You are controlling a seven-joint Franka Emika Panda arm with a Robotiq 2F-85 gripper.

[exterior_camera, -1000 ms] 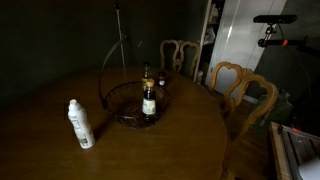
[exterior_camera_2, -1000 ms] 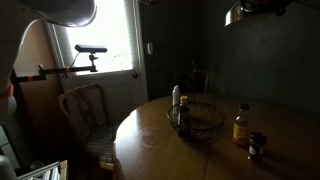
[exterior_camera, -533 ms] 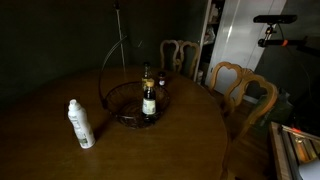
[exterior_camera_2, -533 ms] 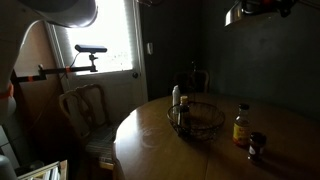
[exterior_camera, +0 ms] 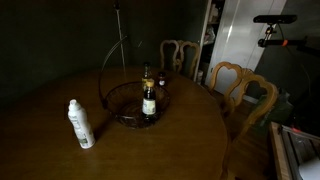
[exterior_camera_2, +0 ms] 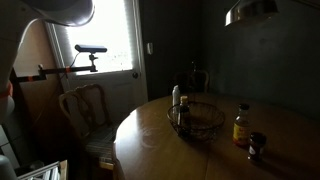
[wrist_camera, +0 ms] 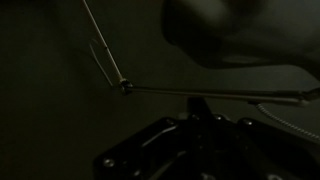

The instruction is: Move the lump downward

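Observation:
Next, I should move my gripper over the shade (wrist_camera: 235,38) before I move the lamp downward, since my gripper's fingers are still pointing at the thin rod (wrist_camera: 228,94) beside it.
A round shallow grey metal lamp shade (exterior_camera_2: 252,12) hangs at the top edge of an exterior view, high above the round wooden table (exterior_camera_2: 160,145). In the wrist view a pale rounded shape (wrist_camera: 240,35) at the upper right may be the same shade. Thin wires cross below it. My gripper's dark body (wrist_camera: 200,150) fills the bottom of the wrist view. Its fingers, almost lost in the dark, are shut and hold nothing. The gripper does not show clearly in either exterior view.
A dark wire basket with an arched handle (exterior_camera: 135,105) (exterior_camera_2: 197,120) stands mid-table and holds a bottle (exterior_camera: 148,100). A white bottle (exterior_camera: 80,125) stands toward the table's near edge. An amber jar (exterior_camera_2: 258,140) stands apart. Wooden chairs (exterior_camera: 240,90) ring the table.
In the exterior view with the window, a dark shape that overlapped the top of the shade is gone, and more of the shade now shows. The table objects have not moved.

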